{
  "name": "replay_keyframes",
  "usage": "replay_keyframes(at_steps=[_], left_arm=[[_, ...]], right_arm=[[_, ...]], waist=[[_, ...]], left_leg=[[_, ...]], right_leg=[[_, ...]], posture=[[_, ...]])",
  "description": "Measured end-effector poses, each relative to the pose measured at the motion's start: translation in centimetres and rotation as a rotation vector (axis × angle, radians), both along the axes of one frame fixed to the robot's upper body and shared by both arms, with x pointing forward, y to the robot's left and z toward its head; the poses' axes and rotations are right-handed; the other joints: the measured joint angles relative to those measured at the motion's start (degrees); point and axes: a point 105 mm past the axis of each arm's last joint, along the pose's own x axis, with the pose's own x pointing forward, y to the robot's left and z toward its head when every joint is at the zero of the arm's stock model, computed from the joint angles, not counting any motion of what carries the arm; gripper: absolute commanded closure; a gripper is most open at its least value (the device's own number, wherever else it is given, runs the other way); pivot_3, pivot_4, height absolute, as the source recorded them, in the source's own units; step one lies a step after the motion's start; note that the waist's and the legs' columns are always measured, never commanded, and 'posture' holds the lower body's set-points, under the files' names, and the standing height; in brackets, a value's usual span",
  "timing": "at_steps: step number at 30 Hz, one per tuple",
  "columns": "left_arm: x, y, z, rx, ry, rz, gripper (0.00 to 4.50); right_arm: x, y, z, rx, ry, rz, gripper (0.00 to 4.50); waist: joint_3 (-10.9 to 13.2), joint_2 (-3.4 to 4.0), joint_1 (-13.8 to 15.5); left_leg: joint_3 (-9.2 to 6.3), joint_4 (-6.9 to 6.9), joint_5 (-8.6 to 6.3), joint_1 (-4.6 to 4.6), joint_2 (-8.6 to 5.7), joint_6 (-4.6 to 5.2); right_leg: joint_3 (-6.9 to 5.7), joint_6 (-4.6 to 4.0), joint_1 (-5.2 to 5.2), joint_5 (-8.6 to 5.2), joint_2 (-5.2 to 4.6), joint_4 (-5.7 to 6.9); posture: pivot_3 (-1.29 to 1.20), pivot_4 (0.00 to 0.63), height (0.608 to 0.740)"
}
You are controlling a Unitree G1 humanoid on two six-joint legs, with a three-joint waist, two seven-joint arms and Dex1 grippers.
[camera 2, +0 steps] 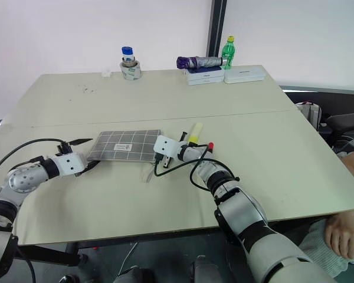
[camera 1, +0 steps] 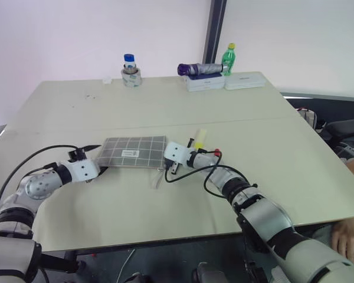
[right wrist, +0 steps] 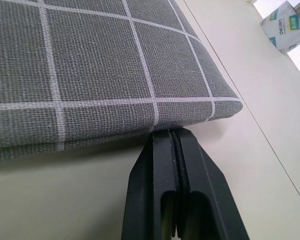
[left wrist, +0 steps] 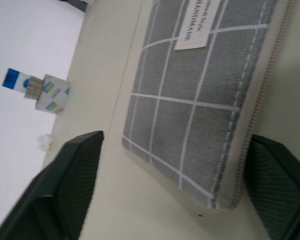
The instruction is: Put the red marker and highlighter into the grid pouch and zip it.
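I expect the grid pouch's near edge (camera 1: 128,167) to unzip when I draw the pull cord (camera 1: 157,178) toward my left gripper, because the cord trails beside my right gripper.
The grid pouch (camera 1: 133,151) lies flat on the table, label up, and looks closed along the sides I can see. My left gripper (camera 1: 95,158) is open at the pouch's left end. In the left wrist view its fingers (left wrist: 75,180) stand on either side of the pouch's corner (left wrist: 200,150). My right gripper (right wrist: 176,145) is shut, its tip against the pouch's edge at the right end. A light pull cord (camera 1: 159,175) trails onto the table there. The yellow highlighter (camera 1: 199,139) lies just behind my right wrist. The red marker (camera 1: 215,152) shows its red end beside that wrist.
At the table's far edge stand a small bottle inside a tape roll (camera 1: 130,73), white boxes (camera 1: 224,82) with a folded umbrella (camera 1: 202,69) on top, and a green bottle (camera 1: 229,58). A person's hand (camera 1: 349,237) rests at the near right corner.
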Motion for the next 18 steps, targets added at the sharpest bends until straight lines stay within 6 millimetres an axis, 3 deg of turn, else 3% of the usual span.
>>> replay_keyframes(at_steps=[5,18], left_arm=[[0.23,-0.16,-0.09,-0.025,0.018,0.006,4.44],[-0.18,-0.76,-0.38,-0.121,0.147,-0.022,4.48]], right_arm=[[-0.02,-0.04,-0.05,-0.001,0.001,0.0,4.5],[-0.18,-0.88,0.04,-0.007,-0.019,0.012,4.5]], waist=[[-0.1,0.11,0.0],[-0.1,0.22,-0.1]], left_leg=[[0.0,0.01,0.0,0.01,0.0,0.0],[0.0,0.01,0.0,0.01,-0.01,0.0]], right_leg=[[0.0,0.0,0.0,0.0,-0.02,0.0],[0.0,0.01,0.01,0.0,-0.02,0.07]], posture=[[0.0,0.15,0.74],[0.0,0.15,0.74]])
